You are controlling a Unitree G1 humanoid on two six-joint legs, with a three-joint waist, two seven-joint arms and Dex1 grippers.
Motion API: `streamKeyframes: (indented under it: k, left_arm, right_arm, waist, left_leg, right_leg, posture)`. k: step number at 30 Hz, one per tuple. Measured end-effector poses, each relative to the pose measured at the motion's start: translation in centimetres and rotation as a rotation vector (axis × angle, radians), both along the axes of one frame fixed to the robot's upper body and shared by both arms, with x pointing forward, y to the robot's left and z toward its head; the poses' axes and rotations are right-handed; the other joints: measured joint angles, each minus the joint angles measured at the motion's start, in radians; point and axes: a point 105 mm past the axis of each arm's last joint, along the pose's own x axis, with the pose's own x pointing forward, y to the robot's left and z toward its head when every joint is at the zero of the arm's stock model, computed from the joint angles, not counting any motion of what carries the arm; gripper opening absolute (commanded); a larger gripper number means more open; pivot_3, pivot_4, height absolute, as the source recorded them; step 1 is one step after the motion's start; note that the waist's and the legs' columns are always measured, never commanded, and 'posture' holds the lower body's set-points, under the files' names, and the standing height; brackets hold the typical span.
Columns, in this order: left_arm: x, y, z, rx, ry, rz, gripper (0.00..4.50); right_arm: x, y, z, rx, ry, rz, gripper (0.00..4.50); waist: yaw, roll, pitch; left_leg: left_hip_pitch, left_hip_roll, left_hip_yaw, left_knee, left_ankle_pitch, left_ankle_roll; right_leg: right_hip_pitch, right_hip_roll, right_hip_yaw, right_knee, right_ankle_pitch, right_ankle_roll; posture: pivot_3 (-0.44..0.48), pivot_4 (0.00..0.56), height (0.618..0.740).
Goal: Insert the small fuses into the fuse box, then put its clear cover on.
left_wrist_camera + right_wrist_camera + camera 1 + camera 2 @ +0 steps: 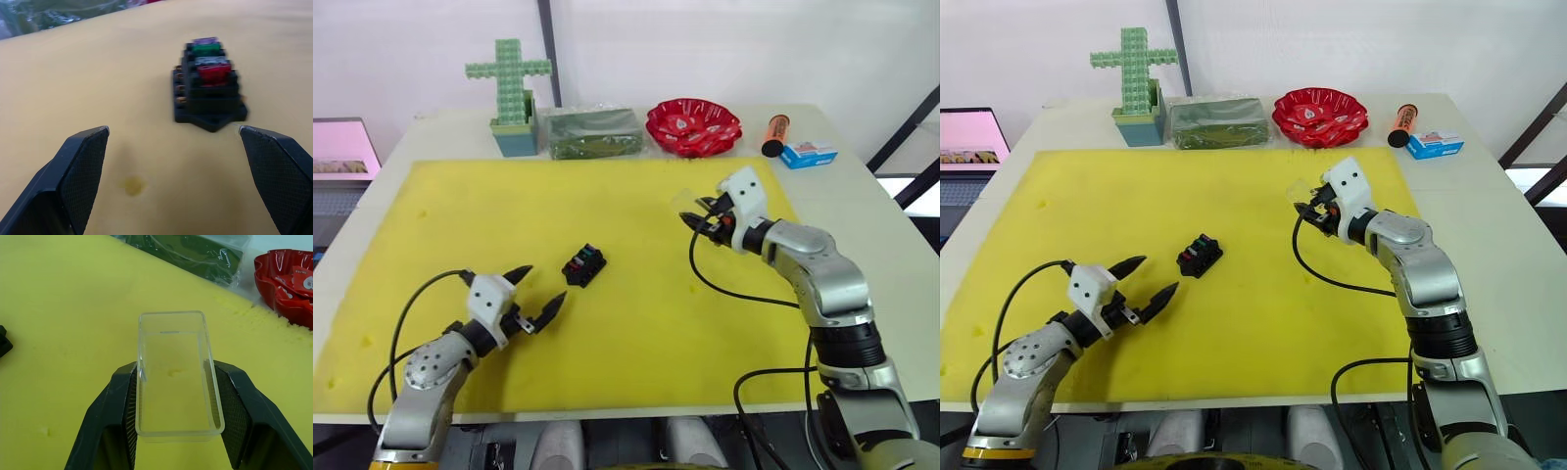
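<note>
The clear cover should slide over the fuses when I push it down and leave the pointed base outside, because the raised body (pixel 213 97) is narrower.
The black fuse box (pixel 584 264) lies on the yellow mat (pixel 460 215) near its middle, with the small fuses (pixel 208 61) seated in a row in it: purplish, green, whitish and red. My left gripper (pixel 535 295) stands open just to its near left, nothing between its fingers (pixel 78 171). My right gripper (pixel 697 213) hovers over the mat's far right part, shut on the clear cover (pixel 175 372), which pokes out beyond the fingertips (pixel 122 401).
Along the table's back edge stand a green cross-shaped block figure (pixel 509 88), a clear bag of green parts (pixel 590 132), a red bowl (pixel 693 125), an orange tube (pixel 774 134) and a blue-and-white carton (pixel 808 153). A laptop (pixel 342 152) sits off the table's left side.
</note>
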Motion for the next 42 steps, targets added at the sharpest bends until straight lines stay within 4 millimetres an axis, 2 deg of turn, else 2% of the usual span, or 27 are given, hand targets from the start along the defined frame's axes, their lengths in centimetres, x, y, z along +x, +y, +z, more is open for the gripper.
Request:
streamKeyframes:
  k: [6,16,33,34,36,39,42]
  left_arm:
    - [0.5,-1.9,-0.4,-0.005,0.001,-0.017,4.5]
    - [2.5,-2.2,-0.5,0.013,-0.003,0.046,4.5]
    - [4.7,-4.0,-0.5,0.014,0.035,-0.01,4.5]
    - [4.7,-4.0,-0.5,0.015,0.037,-0.011,4.21]
    - [4.6,-4.0,-0.5,0.016,0.041,-0.013,3.9]
    - [4.5,-4.0,-0.5,0.017,0.042,-0.01,2.87]
    - [4.6,-3.8,-0.5,0.016,0.043,-0.004,2.82]
  right_arm:
    - [0.0,0.0,0.0,0.009,0.002,-0.002,1.81]
    - [0.0,0.0,0.1,0.008,0.0,-0.005,1.81]
    - [-0.1,0.2,0.6,0.005,-0.027,-0.008,1.81]
    - [-0.1,0.2,0.6,0.005,-0.027,-0.008,1.81]
    - [-0.1,0.2,0.6,0.005,-0.026,-0.009,1.81]
    - [-0.1,0.2,0.6,0.005,-0.026,-0.01,1.81]
    - [-0.1,0.1,0.5,0.005,-0.024,-0.011,1.81]
  waist:
    - [-0.002,0.0,0.0]
    - [0.0,0.0,0.0]
    - [0.003,0.0,0.0]
    - [0.003,0.0,0.0]
    - [0.003,0.0,0.0]
    - [0.001,0.0,0.0]
    - [0.0,0.0,0.0]
  left_leg:
    - [0.0,0.0,0.0,-0.001,0.0,0.0]
    - [0.0,0.0,0.0,0.0,0.0,0.0]
    - [0.0,-0.001,-0.001,0.0,0.0,0.0]
    - [0.0,-0.001,-0.001,0.0,0.0,0.0]
    - [0.0,-0.001,-0.001,0.0,0.0,0.0]
    - [0.001,-0.001,-0.001,0.0,0.0,0.0]
    - [0.001,-0.001,-0.001,0.0,0.0,0.0]
  right_leg:
    - [0.0,0.0,0.0,0.0,0.0,0.0]
    - [0.0,0.001,0.0,0.0,0.0,0.0]
    - [0.001,0.0,0.0,0.0,0.001,0.001]
    - [0.002,0.0,0.0,0.0,0.001,0.001]
    - [0.002,0.0,0.0,0.0,0.001,0.001]
    - [0.002,0.0,0.0,0.0,0.0,0.001]
    - [0.001,0.0,0.0,0.0,0.0,0.001]
  posture:
    - [0.0,0.15,0.74]
    - [0.0,0.15,0.74]
    - [0.0,0.15,0.74]
    - [0.0,0.15,0.74]
    - [0.0,0.15,0.74]
    - [0.0,0.15,0.74]
    - [0.0,0.15,0.74]
